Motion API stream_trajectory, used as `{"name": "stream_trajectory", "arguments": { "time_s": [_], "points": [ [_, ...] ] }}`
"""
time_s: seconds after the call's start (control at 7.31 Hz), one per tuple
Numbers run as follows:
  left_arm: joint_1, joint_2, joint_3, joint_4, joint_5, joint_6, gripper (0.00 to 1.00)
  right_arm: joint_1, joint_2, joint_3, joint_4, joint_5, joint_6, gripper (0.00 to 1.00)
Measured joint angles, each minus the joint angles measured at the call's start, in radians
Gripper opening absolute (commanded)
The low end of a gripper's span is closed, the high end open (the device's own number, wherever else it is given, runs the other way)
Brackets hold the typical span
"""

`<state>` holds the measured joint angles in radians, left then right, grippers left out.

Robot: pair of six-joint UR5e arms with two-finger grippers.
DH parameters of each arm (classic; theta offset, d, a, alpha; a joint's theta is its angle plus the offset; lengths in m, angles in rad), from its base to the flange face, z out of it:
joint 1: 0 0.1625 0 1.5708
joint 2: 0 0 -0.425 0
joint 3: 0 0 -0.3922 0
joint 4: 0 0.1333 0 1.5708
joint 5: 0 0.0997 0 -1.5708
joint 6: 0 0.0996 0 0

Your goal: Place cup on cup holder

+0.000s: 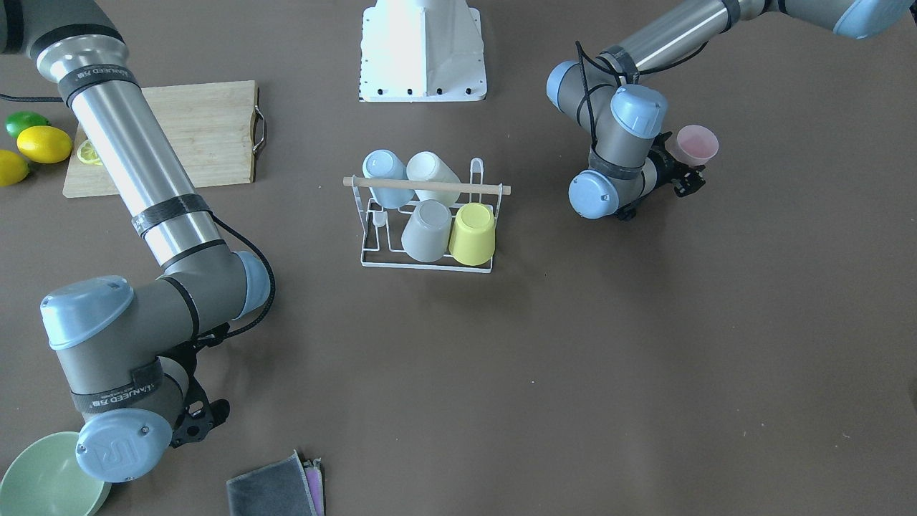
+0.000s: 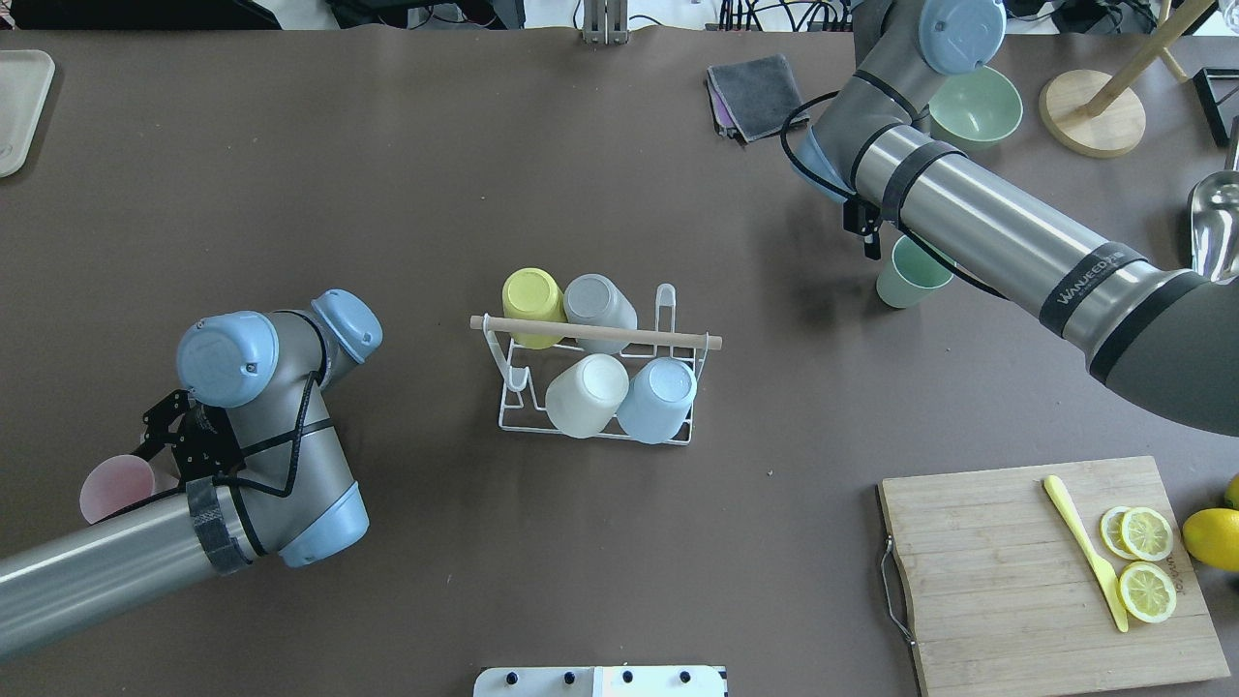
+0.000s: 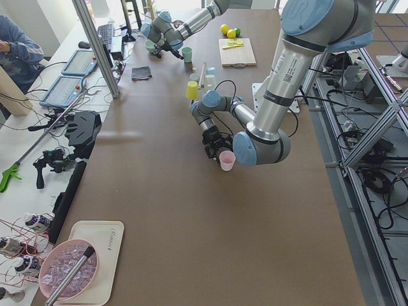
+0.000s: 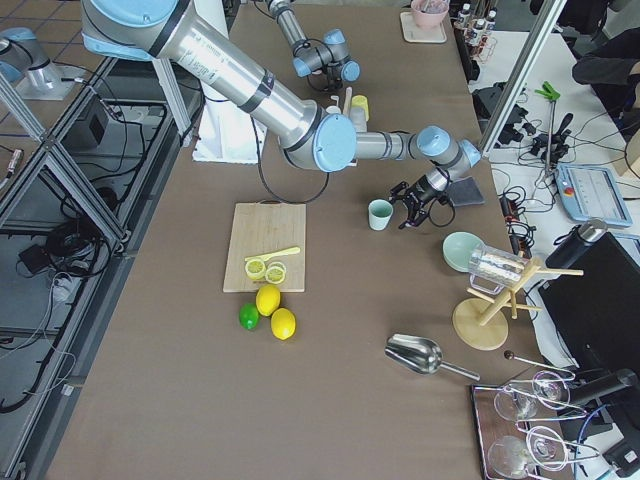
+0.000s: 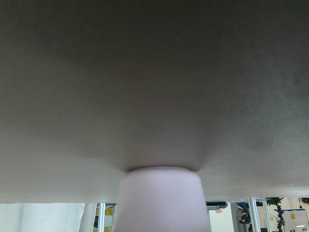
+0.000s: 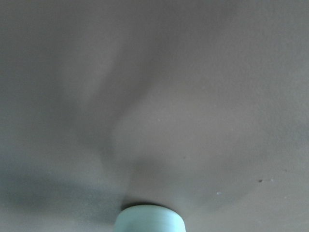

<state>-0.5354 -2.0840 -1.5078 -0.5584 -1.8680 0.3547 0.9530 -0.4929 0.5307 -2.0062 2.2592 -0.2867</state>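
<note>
My gripper will turn the pink cup (image 1: 690,147) upside down, and the cup should turn out to be empty, because the cup's opening (image 1: 698,141) shows only a plain pink inside.
The cup holder (image 2: 678,338) is a white wire rack with a wooden rod, at the table's middle. It carries a yellow, a grey, a white and a light blue cup upside down. A pink cup (image 2: 114,487) stands upright right beside my left gripper (image 2: 166,445), which looks open and holds nothing. The left wrist view shows this cup (image 5: 161,198) close ahead. A mint green cup (image 2: 910,273) stands upright by my right gripper (image 2: 868,235), which looks open and empty. The right wrist view shows it (image 6: 149,218) ahead.
A cutting board (image 2: 1026,571) holds lemon slices and a yellow knife. Whole lemons (image 2: 1210,537) lie beside it. A green bowl (image 2: 978,105), folded cloths (image 2: 755,92), a wooden stand (image 2: 1094,111) and a metal scoop (image 2: 1215,218) lie at the far right.
</note>
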Motion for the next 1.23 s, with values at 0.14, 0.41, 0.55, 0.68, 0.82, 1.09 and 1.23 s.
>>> {"name": "stream_trajectory", "arguments": {
  "time_s": [0.14,0.41,0.55,0.68,0.82,1.09,1.23],
  "points": [
    [0.000,0.000,-0.001,0.013,0.020,0.017,0.96,-0.007,0.009,-0.023,0.000,-0.003,-0.008,1.00],
    [0.001,0.000,-0.001,0.025,0.042,0.033,0.86,-0.016,0.018,-0.052,-0.005,-0.004,-0.012,1.00],
    [0.001,-0.001,-0.001,0.029,0.044,0.034,0.76,-0.018,0.023,-0.068,-0.011,-0.005,-0.013,1.00],
    [0.001,-0.001,-0.001,0.037,0.044,0.035,0.66,-0.021,0.030,-0.088,-0.016,-0.007,-0.013,1.00],
    [0.002,-0.001,-0.005,0.052,0.044,0.036,0.54,-0.024,0.036,-0.100,-0.024,-0.010,-0.014,1.00],
    [0.000,-0.001,-0.017,0.078,0.043,0.036,0.40,-0.028,0.051,-0.115,-0.042,-0.014,-0.013,1.00],
    [-0.003,0.015,-0.051,0.080,0.037,0.029,0.38,-0.031,0.059,-0.125,-0.047,-0.015,-0.012,1.00]
  ]
}}
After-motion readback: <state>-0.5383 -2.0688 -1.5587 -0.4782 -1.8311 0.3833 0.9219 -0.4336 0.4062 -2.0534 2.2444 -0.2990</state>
